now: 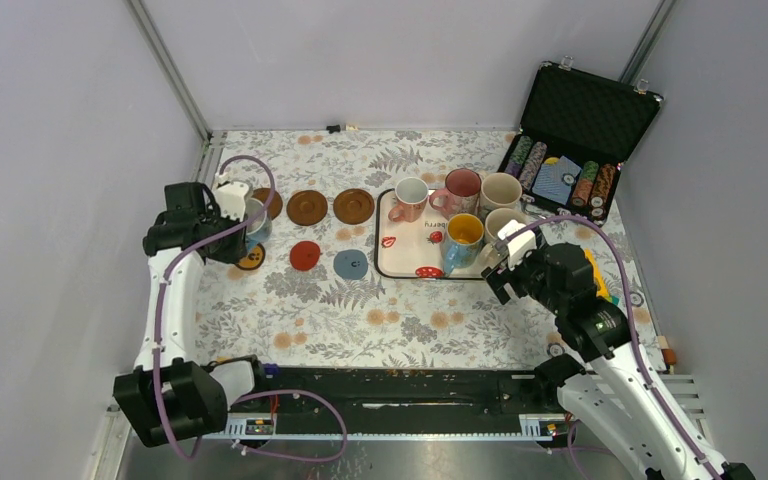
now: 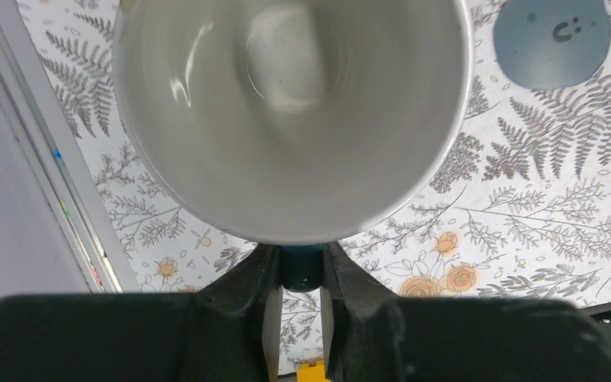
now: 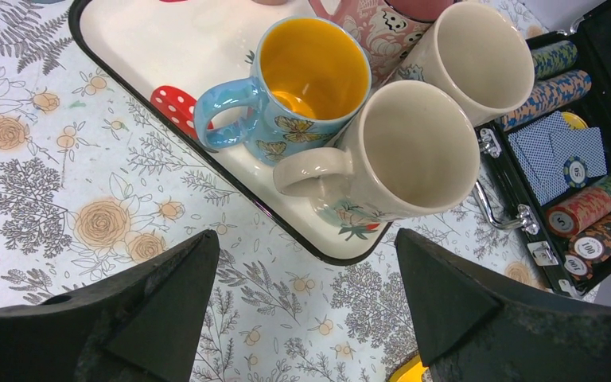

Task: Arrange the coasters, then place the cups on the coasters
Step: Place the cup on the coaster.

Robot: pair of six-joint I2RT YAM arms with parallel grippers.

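Note:
I go on lowering the white-and-blue cup [image 1: 258, 222] onto the coaster with my left gripper and let go there, because the cup is upright beside the free black coaster.
My left gripper [image 1: 240, 228] is shut on the dark blue handle [image 2: 301, 267] of the white-and-blue cup [image 2: 294, 111], held at the table's left by a dark brown coaster [image 1: 269, 202] and the black coaster with an orange centre [image 1: 251, 258]. Two more brown coasters [image 1: 307, 207] [image 1: 354, 206], a red one [image 1: 305, 254] and a grey-blue one [image 1: 351, 264] lie on the cloth. On the tray [image 1: 400, 262] stand the pink-handled white cup [image 1: 410, 198], the pink cup [image 1: 459, 190], the blue cup [image 3: 302, 87] and two cream cups [image 3: 406, 155] [image 3: 473, 60]. My right gripper [image 3: 306, 294] is open over the tray's near right corner.
An open black case [image 1: 575, 140] with striped poker chips and playing cards stands at the back right, close to the tray. A metal rail [image 1: 205, 150] and grey walls bound the left side. A yellow object [image 1: 597, 270] lies under the right arm.

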